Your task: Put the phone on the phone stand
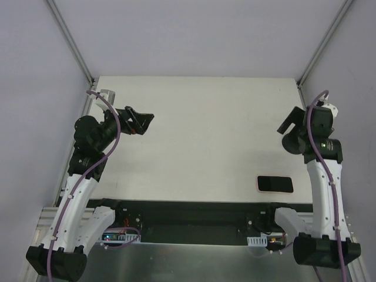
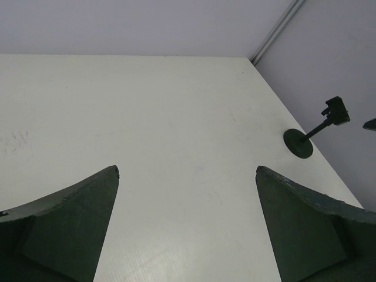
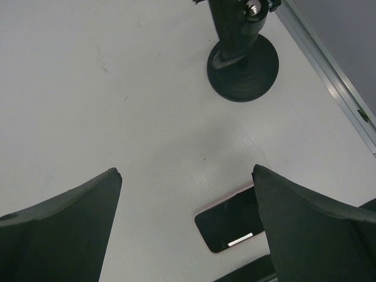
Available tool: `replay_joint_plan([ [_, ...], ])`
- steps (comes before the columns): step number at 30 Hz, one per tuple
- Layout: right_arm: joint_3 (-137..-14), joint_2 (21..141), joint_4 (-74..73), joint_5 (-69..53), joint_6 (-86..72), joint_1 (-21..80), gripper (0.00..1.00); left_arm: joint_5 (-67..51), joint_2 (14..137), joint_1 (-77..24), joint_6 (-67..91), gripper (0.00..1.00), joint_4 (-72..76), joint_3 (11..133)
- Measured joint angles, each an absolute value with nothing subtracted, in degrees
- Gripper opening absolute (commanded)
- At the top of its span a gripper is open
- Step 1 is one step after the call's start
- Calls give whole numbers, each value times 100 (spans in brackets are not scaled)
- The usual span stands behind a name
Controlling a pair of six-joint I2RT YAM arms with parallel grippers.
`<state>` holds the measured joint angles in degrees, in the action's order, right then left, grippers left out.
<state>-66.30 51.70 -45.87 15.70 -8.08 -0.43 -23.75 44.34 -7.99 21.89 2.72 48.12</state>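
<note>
The phone stand [image 1: 292,144] is clear of the phone and ahead of my right gripper's open fingers, so I should go toward the stand's head [image 2: 337,110] next until they grip it.
The phone [image 1: 275,183] lies flat, screen up, on the white table near its front edge, right of centre. It also shows in the right wrist view [image 3: 229,226], partly behind my right finger. The phone stand [image 1: 292,143] stands upright near the table's right edge, beyond the phone; its round base [image 3: 242,64] and its arm and head [image 2: 329,117] show in the wrist views. My right gripper [image 3: 185,170] is open and empty, raised above the table right by the stand. My left gripper [image 1: 143,120] is open and empty, raised at the far left [image 2: 188,169].
The table [image 1: 194,135] is bounded by grey walls with aluminium rails [image 1: 73,47] at the back corners. A rail runs along the right edge [image 3: 335,88]. A metal bracket [image 1: 107,94] on my left arm shows near the far-left corner. A dark strip [image 1: 194,207] marks the front edge.
</note>
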Motion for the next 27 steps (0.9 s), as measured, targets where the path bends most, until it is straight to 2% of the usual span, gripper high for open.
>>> replay_joint_plan([
  [8, -6632, 6925, -3745, 377, -899, -1693, 96, -2357, 4449, -1135, 2152, 99, 268, 4818],
  [15, -6781, 8086, -3214, -198, -904, -1813, 99, -2355, 4491, -1166, 2123, 99, 250, 4858],
  [20, -6836, 8455, -2823, -270, -904, -1813, 92, -2355, 4501, -1166, 2119, 99, 239, 4862],
  [24, -6965, 8593, -2630, -266, -873, -1813, 80, -2357, 4515, -1166, 2121, 99, 235, 4864],
  [27, -7271, 8755, -2790, -117, -873, -1813, 78, -2357, 4552, -1166, 2121, 99, 233, 4880],
])
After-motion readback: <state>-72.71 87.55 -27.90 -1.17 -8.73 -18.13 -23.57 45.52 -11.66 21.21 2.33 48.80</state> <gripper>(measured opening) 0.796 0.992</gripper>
